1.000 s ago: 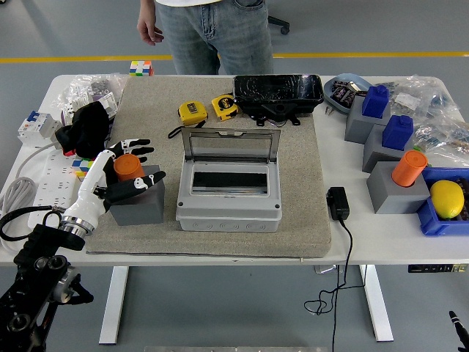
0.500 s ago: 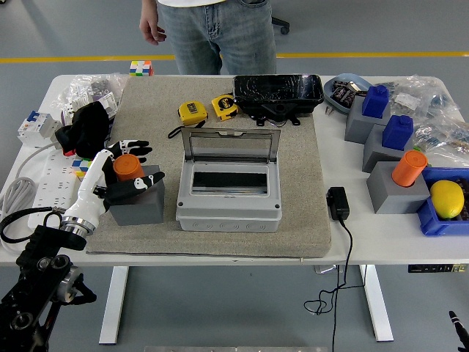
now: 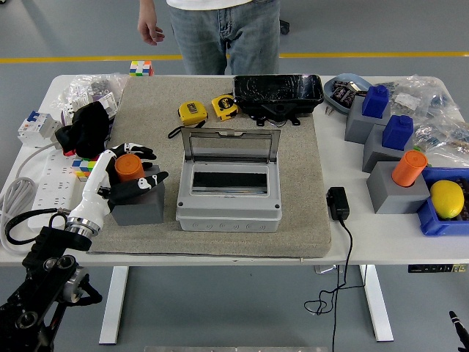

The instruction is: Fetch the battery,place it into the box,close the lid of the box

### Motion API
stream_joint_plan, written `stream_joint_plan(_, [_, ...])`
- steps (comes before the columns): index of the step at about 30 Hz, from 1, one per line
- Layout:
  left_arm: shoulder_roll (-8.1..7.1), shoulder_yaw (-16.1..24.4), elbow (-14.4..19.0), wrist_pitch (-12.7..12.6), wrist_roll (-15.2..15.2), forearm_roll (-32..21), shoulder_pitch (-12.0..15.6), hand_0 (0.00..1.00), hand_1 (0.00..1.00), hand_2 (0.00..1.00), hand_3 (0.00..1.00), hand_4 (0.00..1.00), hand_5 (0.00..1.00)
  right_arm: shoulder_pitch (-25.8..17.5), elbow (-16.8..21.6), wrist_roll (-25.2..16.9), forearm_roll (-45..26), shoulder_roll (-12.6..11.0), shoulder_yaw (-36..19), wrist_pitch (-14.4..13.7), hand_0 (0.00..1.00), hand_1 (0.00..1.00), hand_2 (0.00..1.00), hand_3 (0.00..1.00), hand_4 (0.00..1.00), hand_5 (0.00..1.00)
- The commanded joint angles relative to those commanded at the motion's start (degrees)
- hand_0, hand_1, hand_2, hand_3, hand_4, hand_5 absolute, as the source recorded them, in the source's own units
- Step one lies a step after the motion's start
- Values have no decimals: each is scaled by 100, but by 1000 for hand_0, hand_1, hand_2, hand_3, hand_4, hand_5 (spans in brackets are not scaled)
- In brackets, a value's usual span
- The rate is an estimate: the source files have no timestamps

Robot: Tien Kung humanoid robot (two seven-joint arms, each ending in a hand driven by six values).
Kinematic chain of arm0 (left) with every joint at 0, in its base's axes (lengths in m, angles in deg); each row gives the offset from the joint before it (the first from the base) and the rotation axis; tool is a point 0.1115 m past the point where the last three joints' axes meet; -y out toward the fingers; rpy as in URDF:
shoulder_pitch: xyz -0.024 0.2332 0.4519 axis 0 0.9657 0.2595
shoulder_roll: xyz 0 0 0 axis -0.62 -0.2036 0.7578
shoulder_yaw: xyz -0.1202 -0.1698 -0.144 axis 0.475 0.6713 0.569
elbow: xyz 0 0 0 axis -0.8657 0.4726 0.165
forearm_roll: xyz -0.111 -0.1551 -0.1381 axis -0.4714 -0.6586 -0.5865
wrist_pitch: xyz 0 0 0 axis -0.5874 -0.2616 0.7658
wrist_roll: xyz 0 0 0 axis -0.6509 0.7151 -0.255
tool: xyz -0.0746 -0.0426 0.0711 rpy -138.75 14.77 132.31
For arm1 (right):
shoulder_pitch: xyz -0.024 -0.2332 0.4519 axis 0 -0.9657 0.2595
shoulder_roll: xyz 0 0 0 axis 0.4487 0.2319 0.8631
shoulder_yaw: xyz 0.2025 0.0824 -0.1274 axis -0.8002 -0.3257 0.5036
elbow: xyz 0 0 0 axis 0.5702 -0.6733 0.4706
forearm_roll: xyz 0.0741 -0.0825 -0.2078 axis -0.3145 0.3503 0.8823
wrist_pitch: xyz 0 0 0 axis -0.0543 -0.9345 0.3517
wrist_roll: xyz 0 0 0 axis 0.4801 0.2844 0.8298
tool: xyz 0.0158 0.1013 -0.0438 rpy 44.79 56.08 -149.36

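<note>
The orange battery (image 3: 130,167) is standing deep in the grey holder (image 3: 139,210), so it will come out and leave an empty round hole behind when I lift it.
An orange cylindrical battery (image 3: 129,168) stands upright in a grey block holder (image 3: 139,204) at the left of the mat. My left hand (image 3: 124,172) reaches in from the lower left, its black fingers spread around the battery, thumb side low on the holder and other fingers behind it; the grip is not closed. The grey box (image 3: 229,192) sits mid-mat with its clear lid (image 3: 231,144) standing open. A second orange battery (image 3: 409,167) stands in a grey holder at the right. My right hand is barely in view at the lower right edge.
Two yellow tape measures (image 3: 192,112) and a black tray (image 3: 278,91) lie behind the box. A black adapter (image 3: 338,203) with its cable lies right of the mat. Blue blocks (image 3: 376,101), a blue bin with a lemon (image 3: 447,199), a power strip (image 3: 33,187). A person (image 3: 220,33) stands at the far side.
My left hand has shifted slightly right and closer around the orange battery. The person at the far side has stepped a little to the right.
</note>
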Motion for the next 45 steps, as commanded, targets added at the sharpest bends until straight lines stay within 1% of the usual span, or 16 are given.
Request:
stream_joint_plan(4, [1, -12, -11, -42, -19, -38, 1, 417, 591, 449, 437, 998, 2, 3, 0, -2, -2, 0, 0, -2, 876, 878, 834, 868, 998, 998])
stream_joint_plan(5, [0, -17, -12, -53, -21, -42, 2, 313, 511, 392, 362, 998, 2, 2, 0, -1, 0, 1, -1, -2, 877, 878, 834, 867, 998, 998])
stream_joint_plan(10, [5, -30, -19, -109, -26, -39, -1, 313, 511, 392, 362, 998, 2, 3, 0, -4, -2, 2, 3, -3, 877, 878, 834, 867, 998, 998])
stream_joint_plan(11, [4, -33, -21, -116, -25, -35, -1, 214, 376, 320, 280, 998, 2, 4, 0, -4, -2, 1, 4, -3, 878, 878, 834, 867, 998, 998])
stream_joint_plan(16, [2, -68, -32, -168, -26, -6, 1, 214, 376, 320, 280, 998, 2, 1, 0, 2, 8, -2, -6, -6, 878, 878, 834, 867, 998, 998])
stream_joint_plan(17, [2, -73, -34, -177, -26, -2, 1, 160, 222, 223, 206, 998, 2, 0, 0, 3, 11, -3, -10, -6, 878, 878, 834, 868, 998, 998])
stream_joint_plan(22, [-4, -126, -34, -277, -29, 37, 6, 160, 222, 223, 206, 998, 2, -4, 0, 3, -1, -8, 5, -7, 878, 878, 834, 868, 998, 998])
stream_joint_plan(23, [-4, -145, -39, -312, -39, 35, 8, 109, 127, 154, 144, 998, 2, -5, 0, 2, -2, -9, 8, -7, 877, 878, 834, 867, 998, 998])
stream_joint_plan(28, [-4, -214, -58, -449, -78, 5, 0, 109, 127, 154, 144, 998, 2, -2, 0, 1, -5, -13, 18, -9, 877, 878, 834, 867, 998, 998])
stream_joint_plan(29, [-6, -233, -61, -478, -84, -7, -4, 68, 71, 107, 102, 998, 2, -2, 0, 3, 2, -12, 10, -10, 878, 878, 834, 868, 998, 998])
stream_joint_plan(34, [-6, -298, -116, -590, -148, -168, -43, 68, 71, 107, 102, 998, 2, -4, 0, 5, 5, -14, 7, -11, 878, 878, 834, 868, 998, 998])
stream_joint_plan(35, [-9, -330, -141, -630, -186, -249, -59, 44, 25, 75, 81, 998, 2, -5, 0, 5, 5, -12, 6, -10, 877, 878, 834, 868, 998, 998])
stream_joint_plan(40, [10, -400, -204, -708, -275, -431, -88, 44, 25, 75, 81, 998, 2, -6, 0, 4, 5, -8, 4, -11, 877, 878, 834, 868, 998, 998])
stream_joint_plan(41, [10, -416, -211, -718, -283, -452, -93, 25, 2, 56, 61, 998, 2, -4, 0, 4, 4, -8, 4, -11, 877, 878, 834, 868, 998, 998])
stream_joint_plan(45, [5, -470, -214, -770, -308, -511, -115, 25, 2, 56, 61, 998, 2, 5, 0, 8, 0, -12, 6, -13, 877, 878, 834, 868, 998, 998])
